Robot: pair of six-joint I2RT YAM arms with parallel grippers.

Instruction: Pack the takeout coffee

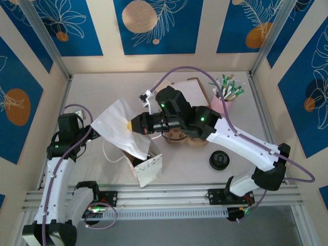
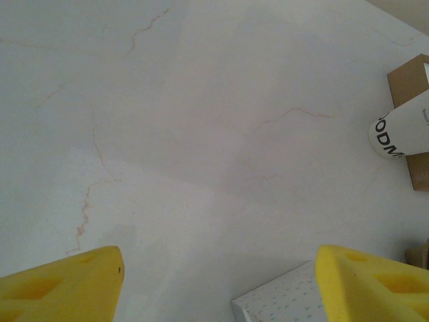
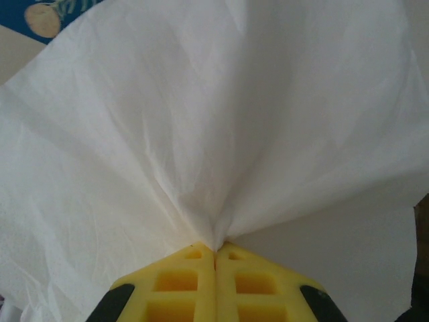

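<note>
The white napkin [image 1: 119, 127] is hanging over the paper bag's opening [image 1: 139, 158], so the robot's right gripper should keep lowering the napkin until its fingers reach inside, then let it go.
My right gripper [image 3: 214, 249] is shut on a pinched fold in the middle of a large white napkin [image 3: 201, 121]. In the top view the napkin [image 1: 119, 125] fans out to the left of the right gripper [image 1: 134, 124], above the open white paper bag [image 1: 148, 168]. A brown cardboard cup carrier [image 1: 180, 136] lies partly under the right arm. The left wrist view shows a white coffee cup [image 2: 402, 131] with black lettering against the brown napkin tray [image 2: 407, 79]. My left gripper [image 2: 220, 253] hangs open over bare table, and a bag corner [image 2: 281, 302] shows between its fingers.
A black lid [image 1: 219, 160] lies on the table at the right front. A pink cup of packets and sticks [image 1: 224, 98] stands at the back right beside the brown napkin tray [image 1: 187, 88]. The bag's white handle loops [image 1: 109, 154] trail left.
</note>
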